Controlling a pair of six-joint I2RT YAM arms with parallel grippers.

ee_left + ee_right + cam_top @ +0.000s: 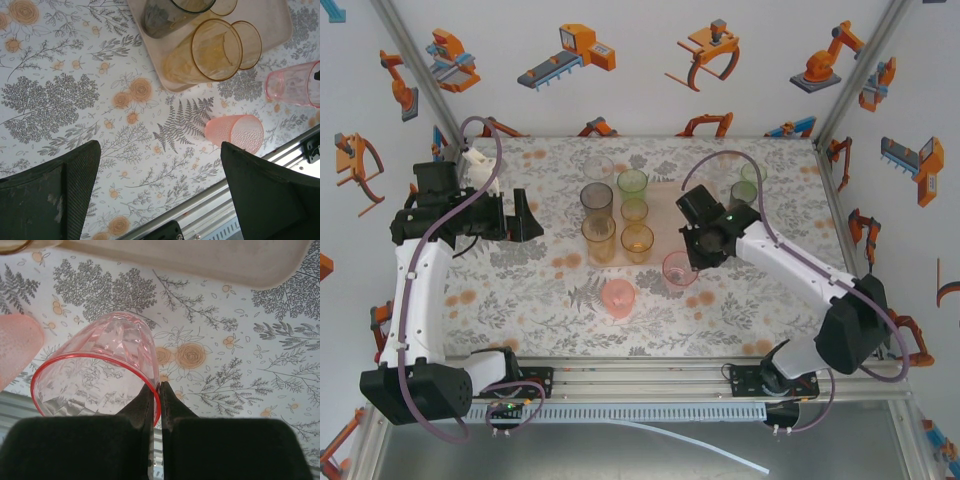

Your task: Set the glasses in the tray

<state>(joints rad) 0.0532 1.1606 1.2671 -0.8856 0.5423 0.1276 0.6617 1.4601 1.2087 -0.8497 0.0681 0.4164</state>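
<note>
The tray is free beside the green tumbler. My right gripper should keep carrying the clear pink tumbler by its rim until the bottom of that pink tumbler rests there.
The pale pink tray lies mid-table and holds several tumblers: clear, green, smoky grey, tall orange and short orange. My right gripper is shut on the rim of a clear pink tumbler, which tilts just off the tray's near right corner. The fingertips pinch its red rim wall. A frosted pink tumbler stands on the cloth nearer the front. My left gripper hangs open and empty left of the tray.
Two greenish tumblers stand on the flowered cloth behind the right arm. The metal rail of the table's front edge runs well in front of the left gripper. Free cloth lies left of the tray.
</note>
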